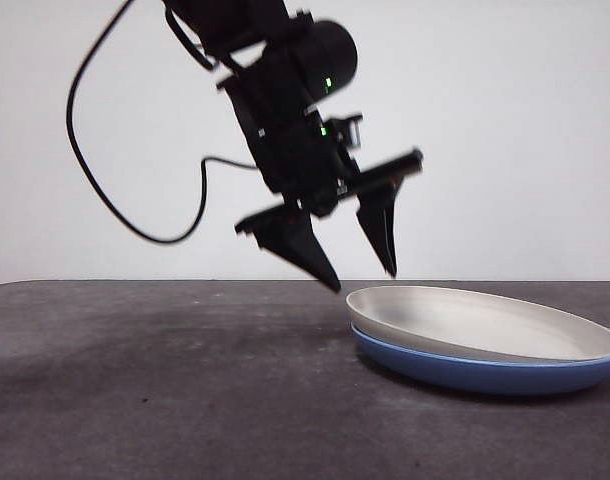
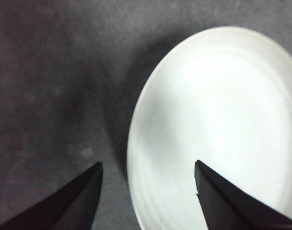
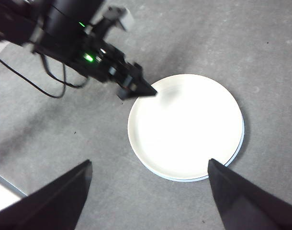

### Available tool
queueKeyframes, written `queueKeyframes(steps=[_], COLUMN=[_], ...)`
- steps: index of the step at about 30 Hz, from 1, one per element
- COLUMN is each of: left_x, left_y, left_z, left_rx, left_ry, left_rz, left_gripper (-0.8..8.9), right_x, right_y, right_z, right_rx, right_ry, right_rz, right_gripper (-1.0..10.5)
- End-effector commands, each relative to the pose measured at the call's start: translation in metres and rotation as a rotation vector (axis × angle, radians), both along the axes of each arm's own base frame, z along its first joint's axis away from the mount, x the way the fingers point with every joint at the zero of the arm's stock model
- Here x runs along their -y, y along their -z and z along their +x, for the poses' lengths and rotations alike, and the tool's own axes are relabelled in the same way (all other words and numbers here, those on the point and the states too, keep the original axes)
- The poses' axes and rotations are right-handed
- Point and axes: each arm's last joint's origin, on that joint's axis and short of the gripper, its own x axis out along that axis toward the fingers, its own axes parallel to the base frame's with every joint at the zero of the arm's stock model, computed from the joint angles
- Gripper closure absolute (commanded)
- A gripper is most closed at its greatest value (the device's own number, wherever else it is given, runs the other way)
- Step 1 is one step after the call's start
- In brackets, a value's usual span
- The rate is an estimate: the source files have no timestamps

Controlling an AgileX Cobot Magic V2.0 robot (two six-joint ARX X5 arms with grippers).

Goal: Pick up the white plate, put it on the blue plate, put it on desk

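I see the white plate (image 1: 485, 322) leaning inside the blue plate's rim, so the white plate will come along, still tilted, when I lift the stacked plates.
The white plate (image 1: 485, 320) lies stacked on the blue plate (image 1: 485, 372) at the right of the desk (image 1: 165, 380). From the right wrist view the white plate (image 3: 185, 125) covers the blue plate (image 3: 241, 141) except for a thin rim. My left gripper (image 1: 363, 278) hangs open just above the white plate's left rim, one jaw outside the rim and one over the plate (image 2: 213, 124), holding nothing. High above the plates, my right gripper (image 3: 148, 165) is open and empty.
The left arm's black cable (image 1: 95, 170) loops down at the left of the front view. A pale edge (image 3: 2, 196) shows at a corner of the right wrist view.
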Motion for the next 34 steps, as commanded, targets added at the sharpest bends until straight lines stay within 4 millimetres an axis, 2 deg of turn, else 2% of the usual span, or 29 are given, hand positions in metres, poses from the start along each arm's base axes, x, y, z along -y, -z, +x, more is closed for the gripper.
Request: queueKeyframes(steps=[1, 3, 7, 10, 12, 14, 17, 25, 28, 34], left_x=[-0.011, -0.029, -0.08, -0.119, -0.14, -0.155, -0.165, -0.179, -0.181, -0.181], left_y=[-0.048, -0.082, -0.141, -0.168, -0.175, -0.171, -0.158, -0.114, -0.107, -0.107], left_z=[-0.003, -0.012, -0.036, -0.057, -0.074, -0.091, -0.11, -0.151, -0.157, -0.158], left_rx=[0.114, 0.183, 0.295, 0.282, 0.278, 0.279, 0.261, 0.113, 0.071, 0.074], left_ry=[0.016, 0.019, 0.016, 0.015, 0.029, 0.023, 0.034, 0.193, 0.225, 0.227], left_rz=[-0.07, -0.096, -0.095, -0.144, -0.167, -0.156, -0.157, -0.263, -0.286, -0.286], left_gripper=[5.01, 5.01, 5.01, 5.01, 5.01, 5.01, 5.01, 5.02, 5.02, 5.02], right_x=[0.0, 0.0, 0.0, 0.001, 0.001, 0.001, 0.001, 0.001, 0.001, 0.001], right_y=[-0.005, -0.005, -0.005, -0.004, -0.004, -0.004, -0.004, -0.004, -0.004, -0.001], right_z=[0.0, 0.0, 0.001, 0.001, 0.001, 0.001, 0.001, 0.002, 0.001, 0.003], right_rx=[0.012, 0.012, 0.012, 0.013, 0.014, 0.014, 0.014, 0.012, 0.01, -0.038], right_ry=[0.005, 0.007, 0.026, 0.035, 0.046, 0.047, 0.047, 0.047, 0.048, 0.057], right_rz=[0.006, 0.005, -0.01, -0.017, -0.025, -0.025, -0.025, -0.024, -0.024, -0.018], right_gripper=[5.6, 5.6, 5.6, 5.6, 5.6, 5.6, 5.6, 5.6, 5.6, 5.6])
